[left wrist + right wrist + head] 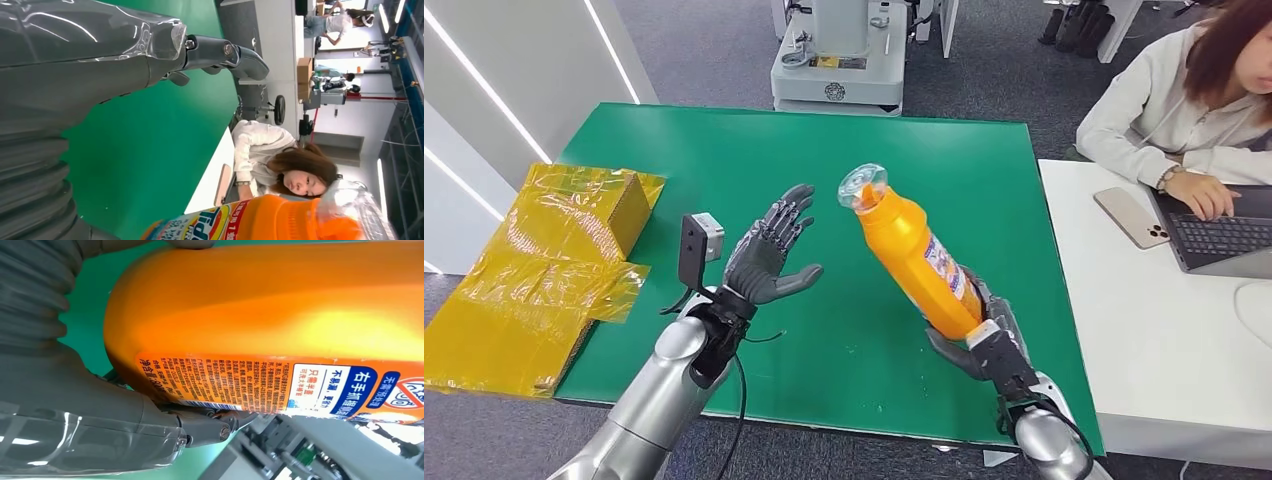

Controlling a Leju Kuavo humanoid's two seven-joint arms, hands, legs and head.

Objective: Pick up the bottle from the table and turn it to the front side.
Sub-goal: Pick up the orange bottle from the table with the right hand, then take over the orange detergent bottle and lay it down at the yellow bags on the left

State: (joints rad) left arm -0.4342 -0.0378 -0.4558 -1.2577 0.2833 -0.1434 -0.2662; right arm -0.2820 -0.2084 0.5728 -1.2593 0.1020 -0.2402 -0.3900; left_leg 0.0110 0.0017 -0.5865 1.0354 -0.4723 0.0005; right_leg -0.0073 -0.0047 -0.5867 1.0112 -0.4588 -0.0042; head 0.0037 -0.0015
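Note:
My left gripper will bring the front label of the orange bottle face up when it turns the bottle over, because the big Tide logo faces this gripper.
My right hand grips the base of an orange bottle and holds it above the green table, tilted so its clear-wrapped cap leans toward the middle. The printed label faces the right wrist camera, pressed close against the right hand. My left hand hovers to the left of the bottle, fingers spread and palm turned toward it, holding nothing. In the left wrist view the bottle's label and cap appear beyond the left hand.
Yellow plastic-wrapped cardboard lies over the table's left edge. A person sits at a white desk on the right with a laptop and a phone. A grey machine base stands behind the table.

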